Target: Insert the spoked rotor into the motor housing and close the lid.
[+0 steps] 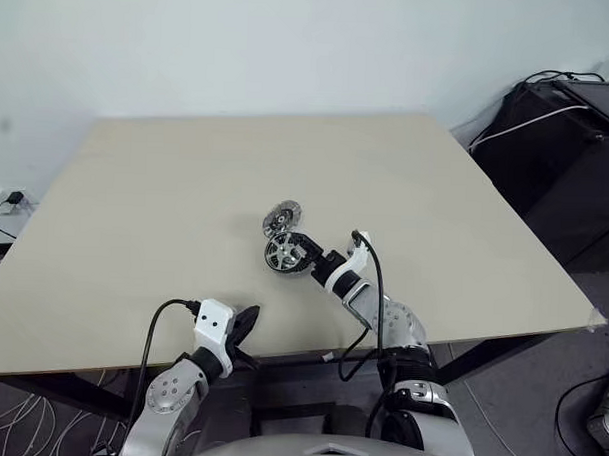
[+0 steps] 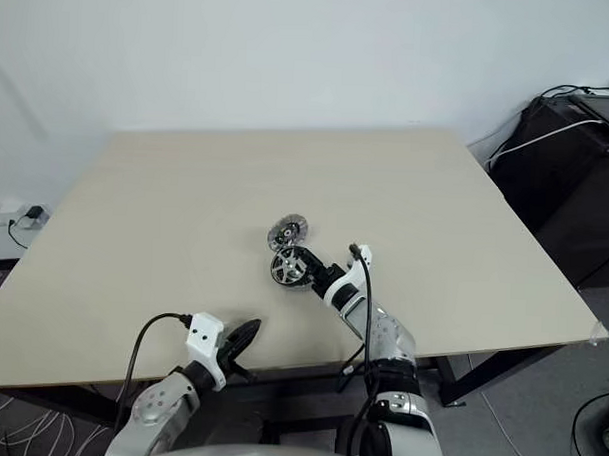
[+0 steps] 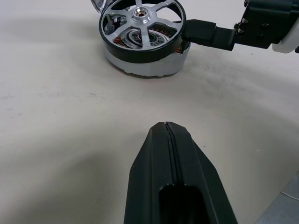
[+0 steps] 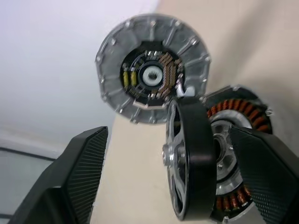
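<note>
My right gripper should move back, close and nudge the rotor's overhanging rim [image 3: 103, 36] across the motor housing, because the spoked rotor [image 3: 142, 30] is tilted and off-centre on it.
The spoked rotor [image 3: 140, 25], silver with a black band round its rim, lies slightly tilted on top of the motor housing [image 3: 161, 65]. Copper windings show through the spokes and under one side. The lid [image 1: 282, 218], a grey disc with a dark circuit board in its middle, lies on the table just beyond them. My right gripper [image 1: 306, 254] is open at the rotor's side. Its fingers [image 4: 79, 172] stand apart on either side of the rotor [image 4: 189, 163], clear of it. My left gripper [image 1: 247, 322] is shut and empty near the table's front edge, well short of the parts.
The beige table [image 1: 165, 203] is bare around the parts. A black case with cables [image 1: 567, 147] stands off its right side. A wall socket [image 1: 10, 200] sits low at the left.
</note>
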Controlling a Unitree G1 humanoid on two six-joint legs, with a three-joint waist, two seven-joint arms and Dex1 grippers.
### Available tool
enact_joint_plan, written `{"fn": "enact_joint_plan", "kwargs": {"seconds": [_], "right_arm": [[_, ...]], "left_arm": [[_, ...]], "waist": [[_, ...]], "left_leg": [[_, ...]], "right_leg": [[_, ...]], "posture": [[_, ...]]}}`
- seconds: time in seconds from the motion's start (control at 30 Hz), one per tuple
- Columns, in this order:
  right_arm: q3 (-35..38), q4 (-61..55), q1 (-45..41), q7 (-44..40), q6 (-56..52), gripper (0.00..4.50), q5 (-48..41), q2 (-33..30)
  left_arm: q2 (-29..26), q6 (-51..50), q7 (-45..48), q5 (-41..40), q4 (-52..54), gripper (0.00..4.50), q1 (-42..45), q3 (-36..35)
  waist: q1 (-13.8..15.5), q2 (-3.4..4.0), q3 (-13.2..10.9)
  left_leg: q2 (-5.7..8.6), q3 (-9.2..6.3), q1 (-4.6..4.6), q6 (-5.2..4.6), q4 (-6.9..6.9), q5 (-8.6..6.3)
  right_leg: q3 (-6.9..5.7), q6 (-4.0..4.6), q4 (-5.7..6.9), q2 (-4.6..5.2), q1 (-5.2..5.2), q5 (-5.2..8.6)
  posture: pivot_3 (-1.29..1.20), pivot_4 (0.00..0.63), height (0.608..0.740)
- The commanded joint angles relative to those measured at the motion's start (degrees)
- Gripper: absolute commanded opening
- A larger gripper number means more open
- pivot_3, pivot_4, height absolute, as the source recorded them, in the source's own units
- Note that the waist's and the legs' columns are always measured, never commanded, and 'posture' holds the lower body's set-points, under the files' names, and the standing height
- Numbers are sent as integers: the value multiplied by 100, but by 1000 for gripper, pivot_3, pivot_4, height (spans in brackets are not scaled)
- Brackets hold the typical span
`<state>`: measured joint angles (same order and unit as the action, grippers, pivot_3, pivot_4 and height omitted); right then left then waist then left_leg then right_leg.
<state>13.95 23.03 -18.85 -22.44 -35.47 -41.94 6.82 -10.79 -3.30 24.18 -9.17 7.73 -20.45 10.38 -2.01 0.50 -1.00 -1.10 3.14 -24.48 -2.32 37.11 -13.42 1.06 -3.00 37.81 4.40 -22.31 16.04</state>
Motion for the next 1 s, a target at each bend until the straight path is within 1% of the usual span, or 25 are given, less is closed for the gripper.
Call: {"fn": "enact_joint_plan", "kwargs": {"seconds": [0.03,0.33,0.43,0.57,0.7,0.8,0.83,1.0], "right_arm": [[195,-443,58,10,129,4455,-121,-63],[391,-1122,210,-16,54,4455,-429,-56],[138,-1395,299,77,193,3881,-118,-141],[-772,-2186,633,71,694,2589,866,-390],[-1667,-2520,868,-244,1003,1271,1580,-737],[-2134,-2533,901,-515,1033,291,1792,-869],[-2226,-2522,892,-584,1019,27,1809,-884],[-2968,-2275,697,-881,1139,27,2354,-1050]], "left_arm": [[24,75,60,-27,124,0,90,46],[42,64,105,-35,106,0,110,61],[44,62,114,-38,113,0,100,57],[41,48,100,-41,136,0,74,40],[34,33,104,-43,145,0,60,38],[29,25,114,-41,139,0,69,44],[28,23,117,-42,138,0,72,45],[29,23,116,-39,145,0,67,49]], "waist": [[-1,0,0],[-25,1,-1],[-18,1,-1],[-14,0,-1],[-21,-2,1],[-19,-3,0],[-19,-4,0],[-8,-12,2]], "left_leg": [[1,0,-4,-1,0,0],[-4,0,-5,-26,0,16],[-4,1,-6,-28,3,17],[-2,6,-8,-29,6,18],[-6,6,-5,-29,10,18],[-8,5,-2,-29,15,19],[-9,3,0,-29,17,19],[-9,2,1,-29,24,19]], "right_leg": [[0,0,-1,0,-2,0],[4,-2,5,-21,-11,-1],[4,-4,6,-29,-10,-2],[6,-5,2,-44,-10,-2],[9,-7,5,-55,-9,-3],[10,-7,10,-60,-6,-3],[10,-8,10,-62,-4,-3],[9,-8,9,-62,2,-4]], "posture": [[0,0,740],[0,0,740],[0,0,740],[0,0,740],[0,0,740],[0,0,740],[0,0,740],[0,0,740]]}}
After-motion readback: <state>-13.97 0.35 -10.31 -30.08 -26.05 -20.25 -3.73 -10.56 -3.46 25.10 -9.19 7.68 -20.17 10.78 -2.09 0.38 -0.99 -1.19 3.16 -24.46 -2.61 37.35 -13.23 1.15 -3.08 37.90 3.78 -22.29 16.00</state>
